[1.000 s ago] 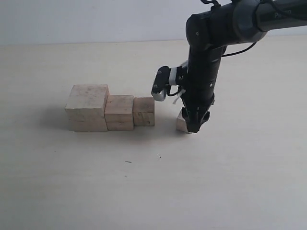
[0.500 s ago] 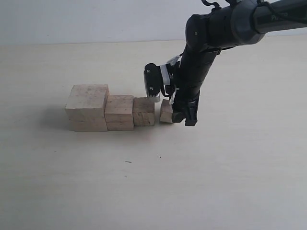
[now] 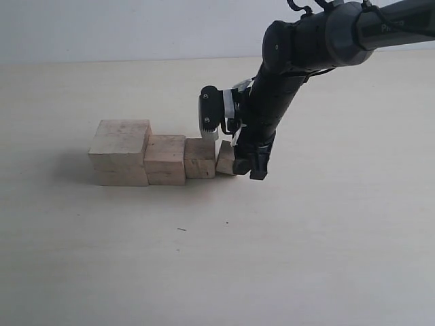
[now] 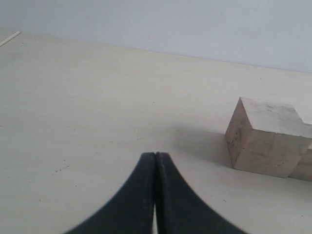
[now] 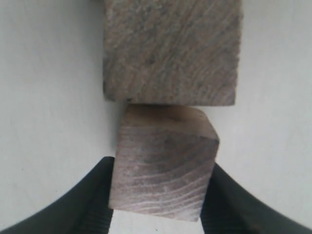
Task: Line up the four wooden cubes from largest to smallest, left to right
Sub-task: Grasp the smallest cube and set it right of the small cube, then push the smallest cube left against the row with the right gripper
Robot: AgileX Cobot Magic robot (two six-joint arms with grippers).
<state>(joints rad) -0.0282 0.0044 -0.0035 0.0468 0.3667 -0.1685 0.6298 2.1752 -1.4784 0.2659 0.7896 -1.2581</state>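
Observation:
My right gripper has the smallest cube (image 3: 226,159) tilted against the third cube. Next, I open the gripper to set the smallest cube flat, and then push its outer side (image 5: 156,213) with closed fingers.
Three pale wooden cubes stand in a touching row on the table: the largest cube (image 3: 119,152) on the left, the second cube (image 3: 166,159), then the third cube (image 3: 201,157). My right gripper (image 3: 239,163) is shut on the smallest cube (image 3: 225,157), pressing it against the third cube's right side. In the right wrist view the smallest cube (image 5: 163,165) sits between the black fingers, slightly tilted, touching the third cube (image 5: 171,48). My left gripper (image 4: 155,157) is shut on nothing, well away from the largest cube (image 4: 265,136).
The pale table (image 3: 204,258) stretches around the row. The black right arm (image 3: 299,47) reaches in from the upper right, with its white-and-black wrist camera (image 3: 212,114) above the third cube.
My right gripper carried the smallest cube leftward from a gap to the right until it met the third cube. The whole row has shifted slightly to the left.

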